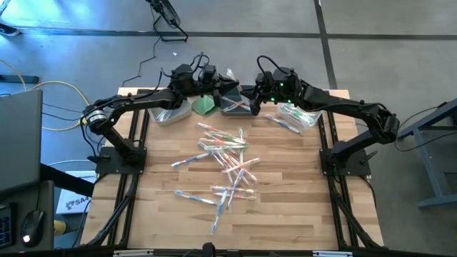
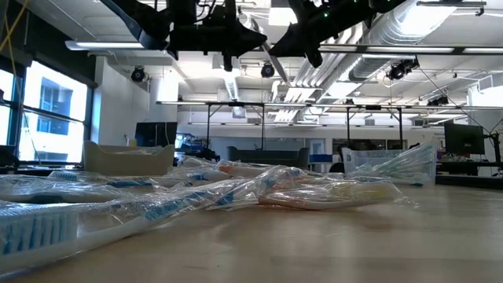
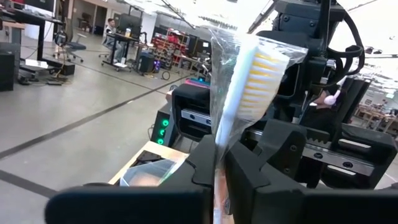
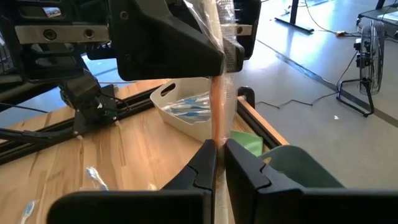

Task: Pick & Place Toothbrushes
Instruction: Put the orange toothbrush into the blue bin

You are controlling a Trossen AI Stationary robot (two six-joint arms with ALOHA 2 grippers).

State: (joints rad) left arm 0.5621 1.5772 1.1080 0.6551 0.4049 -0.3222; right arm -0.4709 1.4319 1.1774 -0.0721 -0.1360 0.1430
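Next, I let go of the orange handle (image 4: 217,111) with my right gripper and back it away, as both grippers pinch one toothbrush, before my left gripper lowers the toothbrush into the middle bin (image 1: 236,108).
Both grippers meet high over the table's far middle and are shut on one wrapped toothbrush (image 4: 217,106) with an orange handle and a pale-bristled head (image 3: 258,78). The left gripper (image 1: 214,84) (image 3: 219,162) comes from the left, the right gripper (image 1: 253,96) (image 4: 219,163) from the right. A loose pile of wrapped toothbrushes (image 1: 225,160) (image 2: 236,192) lies flat on the wooden table's middle. More toothbrushes lie in the right bin (image 1: 298,114) and in the white bin (image 4: 186,109). My left gripper pinches the wrapped toothbrush between its two fingers just below the head (image 3: 221,140), with the fingers across the stick. The bristled head sticks out past the fingertips, and the brush is lifted clear of the table. My right gripper pinches the same toothbrush by its orange handle (image 4: 217,134) between its two fingers, across the stick. The handle runs on from these fingers to the left gripper beyond. The clear wrapper (image 4: 229,37) lies around the brush.
Three bins stand along the far edge: a left one (image 1: 171,113), a middle one (image 1: 235,107) and a right one. A folded green cloth (image 1: 206,105) (image 4: 249,142) lies between the left and middle bins. Black frame rails (image 1: 139,143) run along both sides. Bare wood lies near the front edge.
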